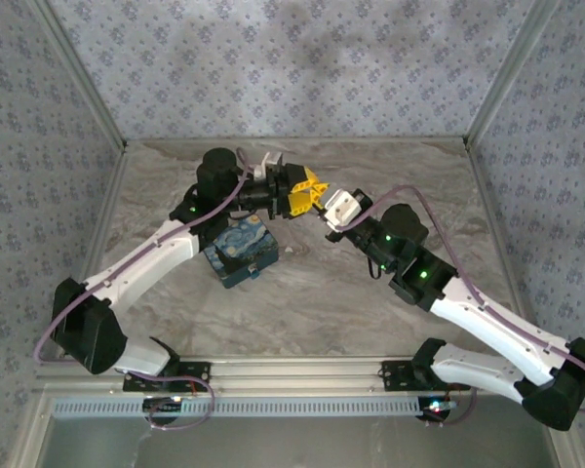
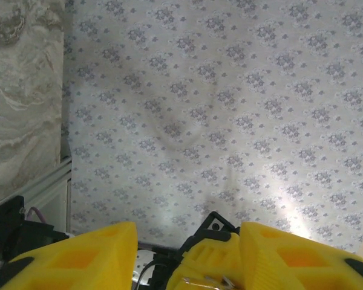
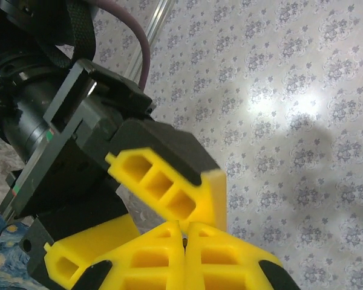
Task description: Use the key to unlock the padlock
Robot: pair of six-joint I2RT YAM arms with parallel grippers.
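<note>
Most of the key (image 3: pixel 184 242) is covered by my right gripper's closed fingers, so my left gripper should hold it (image 2: pixel 213 281) while my right gripper opens and approaches from another angle.
My two grippers meet in the air over the middle of the table. The right gripper (image 1: pixel 324 203) (image 3: pixel 183 228) has its yellow fingers pressed together, and a thin dark sliver of the key (image 3: pixel 183 240) sits in the seam at their tips. In the left wrist view, bits of metal of the key (image 2: pixel 213 280) glint on those same fingers. The left gripper (image 1: pixel 307 192) (image 2: pixel 187 266) is open, and its yellow fingers (image 3: pixel 169 187) straddle the right gripper's tips, with a gap on one side. The padlock is hidden.
A blue box with a swirled painting print (image 1: pixel 241 252) lies on the marble table (image 1: pixel 370 292), under the left forearm. A small white scrap (image 1: pixel 291 251) lies just to its right. Patterned walls enclose the table on three sides.
</note>
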